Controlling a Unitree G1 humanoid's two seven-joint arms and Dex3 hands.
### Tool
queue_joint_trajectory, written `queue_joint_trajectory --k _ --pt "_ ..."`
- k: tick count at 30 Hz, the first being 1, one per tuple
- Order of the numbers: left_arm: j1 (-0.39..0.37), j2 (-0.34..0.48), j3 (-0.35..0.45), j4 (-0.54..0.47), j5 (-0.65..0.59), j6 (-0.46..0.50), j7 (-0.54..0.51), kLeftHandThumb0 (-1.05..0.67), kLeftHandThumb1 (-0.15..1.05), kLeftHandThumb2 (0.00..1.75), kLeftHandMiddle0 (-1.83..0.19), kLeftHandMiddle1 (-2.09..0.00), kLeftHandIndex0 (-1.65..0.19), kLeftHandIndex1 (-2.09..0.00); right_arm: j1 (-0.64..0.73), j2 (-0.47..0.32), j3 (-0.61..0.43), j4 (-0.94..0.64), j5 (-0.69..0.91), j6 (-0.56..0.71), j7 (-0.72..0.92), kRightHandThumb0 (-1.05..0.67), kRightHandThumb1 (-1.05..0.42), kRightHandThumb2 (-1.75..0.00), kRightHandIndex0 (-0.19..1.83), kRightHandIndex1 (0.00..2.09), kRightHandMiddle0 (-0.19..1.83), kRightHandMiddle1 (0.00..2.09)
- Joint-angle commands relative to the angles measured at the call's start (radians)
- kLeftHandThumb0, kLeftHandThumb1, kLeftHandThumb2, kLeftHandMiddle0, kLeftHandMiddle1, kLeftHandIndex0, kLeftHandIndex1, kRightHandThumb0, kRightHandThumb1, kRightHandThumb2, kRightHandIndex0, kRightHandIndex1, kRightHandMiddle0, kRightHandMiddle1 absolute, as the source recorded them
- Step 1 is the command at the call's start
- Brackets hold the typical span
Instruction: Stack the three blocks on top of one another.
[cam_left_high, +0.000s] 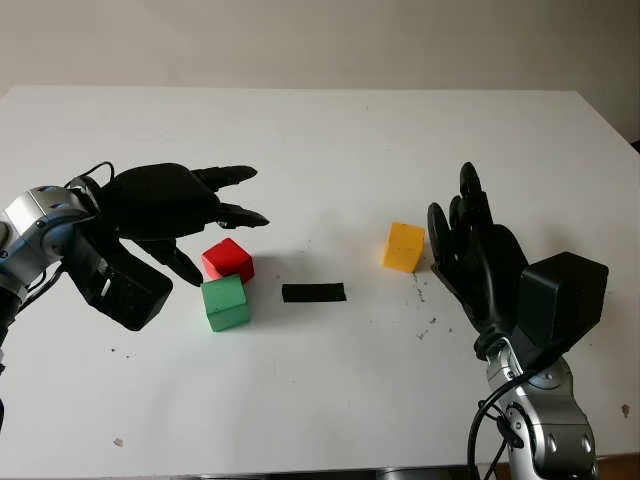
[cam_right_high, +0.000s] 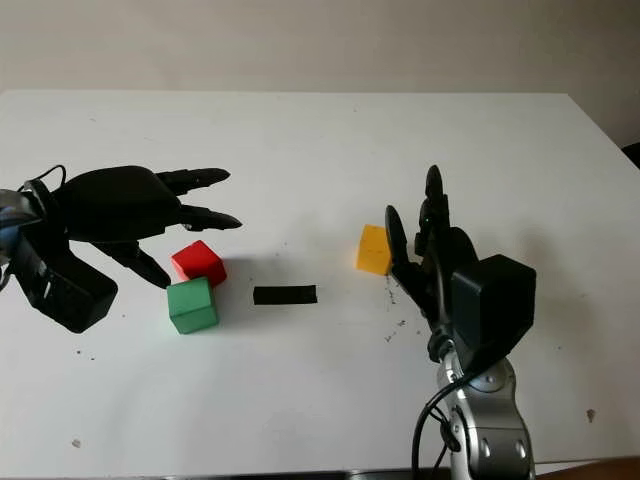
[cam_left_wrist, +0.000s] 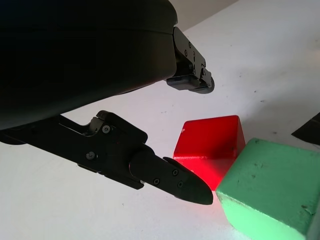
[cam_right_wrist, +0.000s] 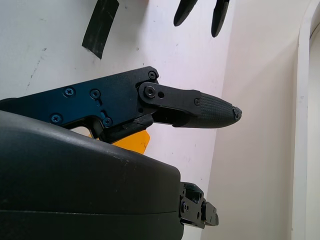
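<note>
The red block (cam_left_high: 228, 260) touches the green block only at a corner (cam_left_high: 238, 279), so the red block will come away by itself when I lift it.
A red block (cam_left_high: 228, 260) sits left of centre on the white table, with a green block (cam_left_high: 225, 302) right in front of it, corner to corner. My left hand (cam_left_high: 226, 238) hovers open over and left of the red block; its thumb (cam_left_wrist: 175, 176) is beside the red block (cam_left_wrist: 210, 149) and not touching it, and its other fingers reach above. The green block (cam_left_wrist: 270, 192) lies free. A yellow block (cam_left_high: 404, 246) stands alone to the right. My right hand (cam_left_high: 452, 200) is open just right of it, holding nothing. The right wrist view catches a sliver of the yellow block (cam_right_wrist: 135, 142).
A strip of black tape (cam_left_high: 313, 292) lies flat between the red-green pair and the yellow block. The white table (cam_left_high: 330, 140) stretches bare behind the blocks, with its front edge near my arms. A pale wall runs along the far side.
</note>
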Motion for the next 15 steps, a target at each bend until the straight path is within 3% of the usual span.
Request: queue_joint_trajectory --k 1,15 --pt "0.011 0.000 -0.007 -0.005 0.007 0.001 0.017 -0.62 0.90 0.06 0.10 -0.06 -0.32 -0.06 0.004 -0.005 -0.004 -0.017 0.004 -0.010 0.002 -0.69 -1.05 -0.54 -0.19 0.00 -0.18 0.05" --pt "0.004 -0.021 -0.034 0.042 0.035 -0.046 0.117 -0.59 0.91 0.06 0.04 -0.07 -0.42 -0.10 0.008 -0.002 -0.004 -0.028 0.005 0.005 -0.001 -0.71 -1.05 -0.54 -0.19 0.00 -0.18 0.05"
